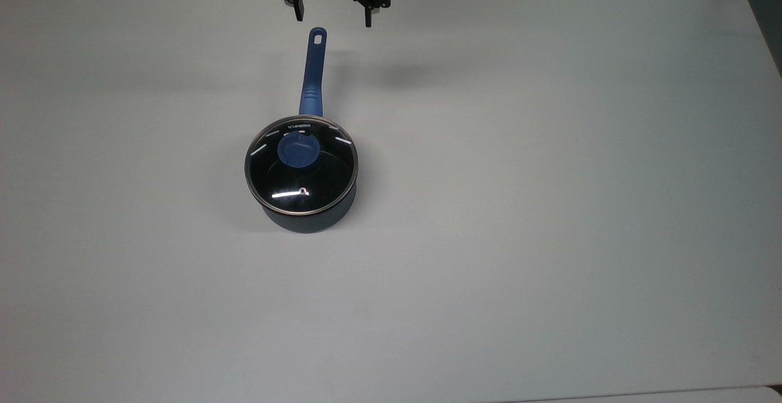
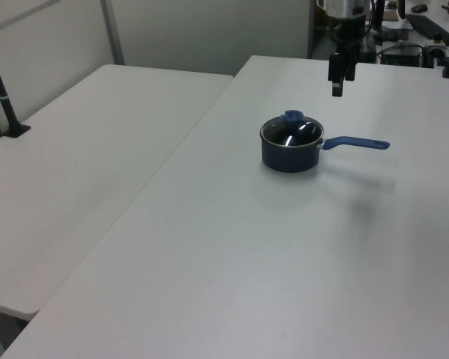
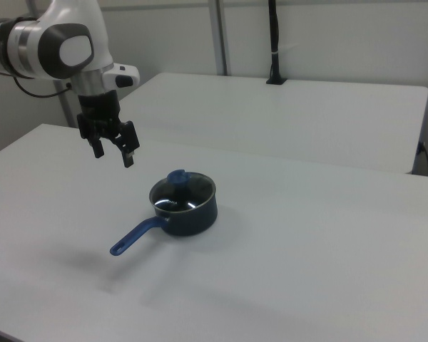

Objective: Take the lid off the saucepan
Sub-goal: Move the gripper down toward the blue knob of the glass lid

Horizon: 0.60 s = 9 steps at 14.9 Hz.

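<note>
The glass lid point(image 2: 292, 132) should come off when I lift its knob, and the saucepan should stay in place, because the lid's edge point(image 2: 292, 146) only rests on the saucepan's rim.
The dark saucepan point(image 1: 308, 215) stands on the white table with its long blue handle point(image 1: 313, 73) pointing toward the top view's upper edge. The glass lid point(image 1: 301, 168) with its blue knob point(image 1: 298, 149) rests on the pan's rim. My gripper point(image 1: 333, 16) hangs open and empty in the air beyond the handle's slotted end, well above the table. In the right view the gripper point(image 3: 113, 154) is up and to the left of the saucepan point(image 3: 185, 206). The left view shows the gripper point(image 2: 337, 84) above and behind the saucepan point(image 2: 289, 153).
The white table point(image 1: 550, 207) spreads wide around the pan on all sides. A second white table point(image 2: 90, 172) adjoins it at the left view's left. A black clamp post point(image 3: 274, 43) stands on the far table.
</note>
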Motion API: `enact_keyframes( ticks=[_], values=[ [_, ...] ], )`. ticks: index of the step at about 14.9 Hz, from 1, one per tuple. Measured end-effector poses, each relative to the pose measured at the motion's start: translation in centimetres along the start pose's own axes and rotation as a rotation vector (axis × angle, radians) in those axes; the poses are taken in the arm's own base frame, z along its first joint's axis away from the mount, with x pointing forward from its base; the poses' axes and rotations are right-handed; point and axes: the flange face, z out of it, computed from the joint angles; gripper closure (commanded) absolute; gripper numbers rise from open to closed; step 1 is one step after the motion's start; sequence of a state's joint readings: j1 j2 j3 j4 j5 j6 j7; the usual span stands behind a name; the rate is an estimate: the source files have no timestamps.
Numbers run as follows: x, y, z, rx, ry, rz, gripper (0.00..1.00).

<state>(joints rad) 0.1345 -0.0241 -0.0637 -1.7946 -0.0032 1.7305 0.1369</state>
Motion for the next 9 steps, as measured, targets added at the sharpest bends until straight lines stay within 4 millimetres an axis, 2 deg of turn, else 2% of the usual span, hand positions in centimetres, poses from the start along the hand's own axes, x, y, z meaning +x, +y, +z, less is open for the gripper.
enact_keyframes(
  ticks=[9],
  values=[
    [0.36, 0.09, 0.90, -0.003, -0.017, 0.003, 0.00]
  ],
)
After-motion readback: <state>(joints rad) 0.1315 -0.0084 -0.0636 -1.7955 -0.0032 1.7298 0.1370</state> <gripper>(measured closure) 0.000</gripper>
